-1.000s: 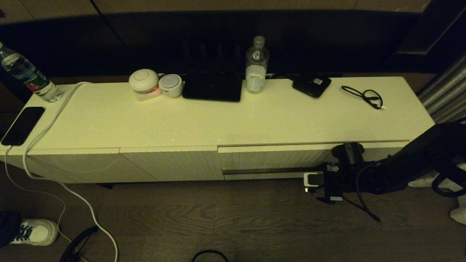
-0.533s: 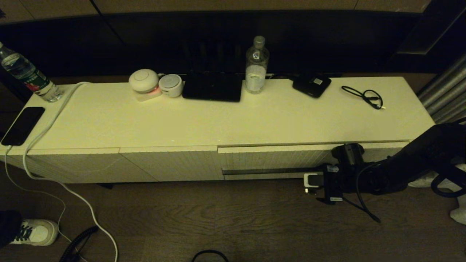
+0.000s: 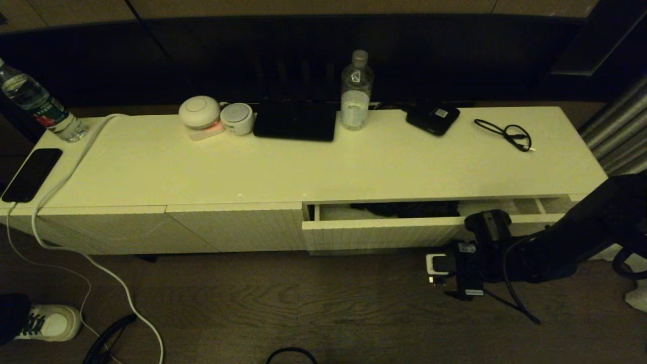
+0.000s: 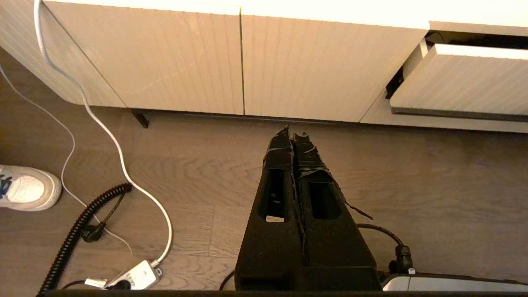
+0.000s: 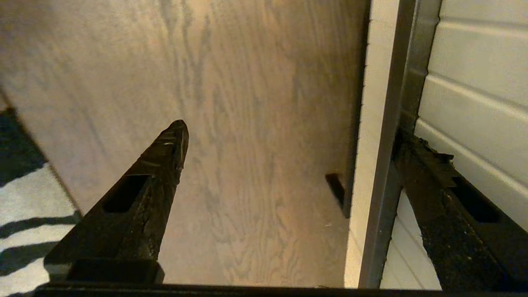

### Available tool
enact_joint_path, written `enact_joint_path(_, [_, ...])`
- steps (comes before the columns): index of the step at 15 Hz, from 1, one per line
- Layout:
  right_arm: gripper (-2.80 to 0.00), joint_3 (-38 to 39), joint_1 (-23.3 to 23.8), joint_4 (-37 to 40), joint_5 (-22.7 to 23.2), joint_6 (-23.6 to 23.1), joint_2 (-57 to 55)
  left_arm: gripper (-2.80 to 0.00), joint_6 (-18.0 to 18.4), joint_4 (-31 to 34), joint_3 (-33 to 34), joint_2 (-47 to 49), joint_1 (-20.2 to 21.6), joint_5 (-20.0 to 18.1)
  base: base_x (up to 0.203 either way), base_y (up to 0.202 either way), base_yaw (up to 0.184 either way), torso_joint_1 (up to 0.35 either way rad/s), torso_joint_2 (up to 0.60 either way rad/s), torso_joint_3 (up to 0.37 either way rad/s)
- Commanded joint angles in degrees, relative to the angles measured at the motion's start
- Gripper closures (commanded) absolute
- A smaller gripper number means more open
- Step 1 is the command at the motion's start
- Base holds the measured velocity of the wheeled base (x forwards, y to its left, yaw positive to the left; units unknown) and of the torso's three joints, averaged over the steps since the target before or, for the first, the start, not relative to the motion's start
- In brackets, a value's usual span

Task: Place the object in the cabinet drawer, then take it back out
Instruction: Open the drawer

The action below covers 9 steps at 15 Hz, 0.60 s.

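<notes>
One finger of my right gripper is behind the drawer's dark handle strip [image 5: 386, 163], so I should go on pulling until the black umbrella [image 3: 418, 209] is clear of the cabinet top.
The cabinet drawer [image 3: 379, 233] stands partly pulled out of the cream cabinet, its ribbed front facing me. Bunchy black umbrella fabric [image 3: 404, 208] lies inside, partly covered by the cabinet top. My right gripper [image 5: 293, 132] is open at the drawer front [image 5: 474, 82]. One of its fingers [image 5: 429, 173] sits behind the dark handle strip [image 5: 402, 123], while the other hangs free over the floor. In the head view my right arm [image 3: 556, 242] reaches in low from the right. My left gripper [image 4: 291, 132] is shut on nothing, low over the floor. The drawer [image 4: 458, 78] also shows there.
On the cabinet top [image 3: 303, 167] stand two water bottles [image 3: 357, 91], a small black box [image 3: 432, 119], a thin black cable [image 3: 505, 132], a flat black slab [image 3: 295, 121] and two round devices [image 3: 202, 116]. A phone [image 3: 31, 173] with a white cord lies at the left end. A shoe [image 3: 48, 321] is on the floor.
The drawer has slid out toward me from fully closed, exposing the black fabric inside. My right arm has drawn back with it.
</notes>
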State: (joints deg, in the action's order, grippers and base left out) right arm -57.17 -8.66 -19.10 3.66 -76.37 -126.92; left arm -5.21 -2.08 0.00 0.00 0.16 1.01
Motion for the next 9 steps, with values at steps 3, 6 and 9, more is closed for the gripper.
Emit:
enact_joint_path(3, [-2.80, 7.4, -0.5, -2.1, 0.0, -0.4, 3.6, 0.00, -0.1, 0.0, 0.0, -0.1, 0.0, 0.0, 0.000, 0.000, 0.000, 0.000, 0.00, 0.000])
enact_joint_path(6, [-2.80, 11.8, -0.9, -3.6, 0.0, -0.4, 6.6, 0.00, -0.1, 0.0, 0.0, -0.1, 0.0, 0.0, 0.000, 0.000, 0.000, 0.000, 0.00, 0.000])
enact_joint_path(9, [-2.80, 15.8, -1.2, -3.7, 0.0, -0.4, 10.6, 0.00, -0.1, 0.0, 0.1, -0.1, 0.0, 0.0, 0.000, 0.000, 0.000, 0.000, 0.00, 0.000])
